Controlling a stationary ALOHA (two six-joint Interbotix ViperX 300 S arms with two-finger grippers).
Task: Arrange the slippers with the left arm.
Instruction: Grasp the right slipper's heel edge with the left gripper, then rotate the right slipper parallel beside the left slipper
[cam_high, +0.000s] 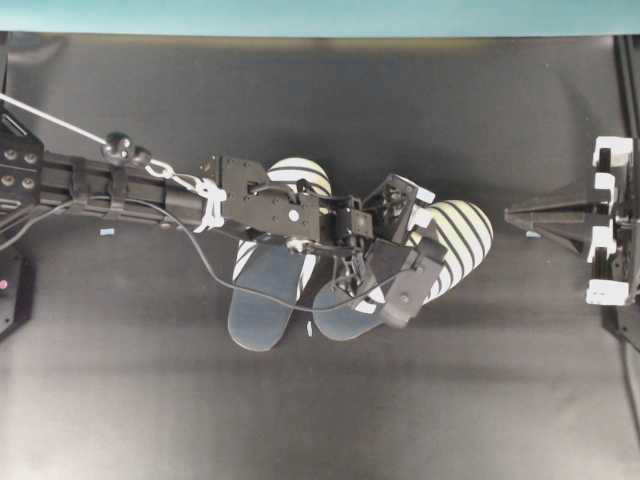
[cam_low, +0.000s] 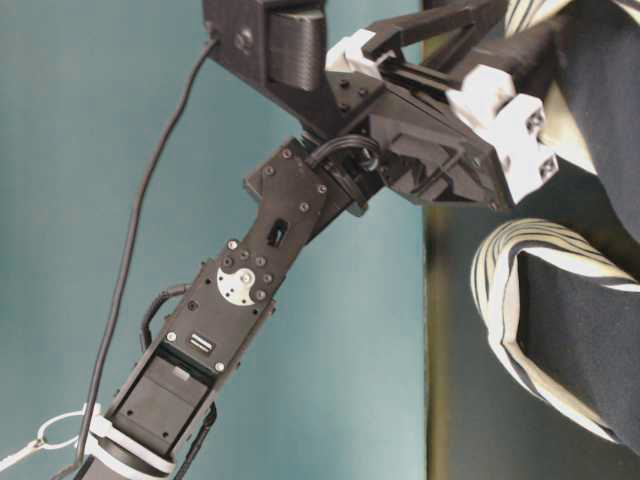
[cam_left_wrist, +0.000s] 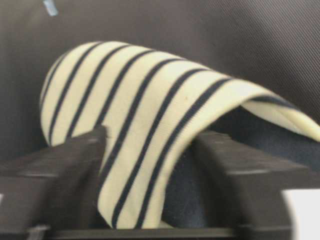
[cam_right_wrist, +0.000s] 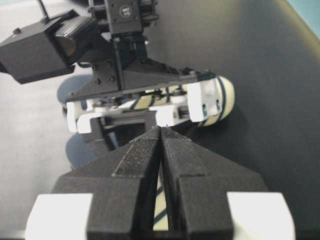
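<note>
The slipper (cam_high: 462, 242) under my left gripper slants away from the other, so I should pinch the toe cover's edge (cam_left_wrist: 172, 162), lift the slanted slipper and turn it parallel.
Two striped slippers lie side by side mid-table, toes pointing away. The left slipper (cam_high: 262, 300) is partly under my left arm (cam_high: 260, 205). My left gripper (cam_high: 425, 235) is down over the right slipper (cam_high: 468, 240). In the left wrist view that gripper (cam_left_wrist: 150, 165) straddles the edge of the right slipper's cream-and-black toe cover (cam_left_wrist: 145, 100). One finger (cam_left_wrist: 70, 170) rests against the cover's outside and the other finger (cam_left_wrist: 240, 170) is inside, over the navy insole, with a gap still showing. My right gripper (cam_high: 512, 217) (cam_right_wrist: 161, 129) is shut and empty at the far right.
A black mat (cam_high: 320, 420) covers the table, with a teal wall (cam_high: 320, 15) along the far edge. A small blue tape scrap (cam_high: 105, 232) lies near the left arm. The arm's cable (cam_high: 230, 282) droops over the left slipper. From table level the left arm (cam_low: 260, 270) fills the view.
</note>
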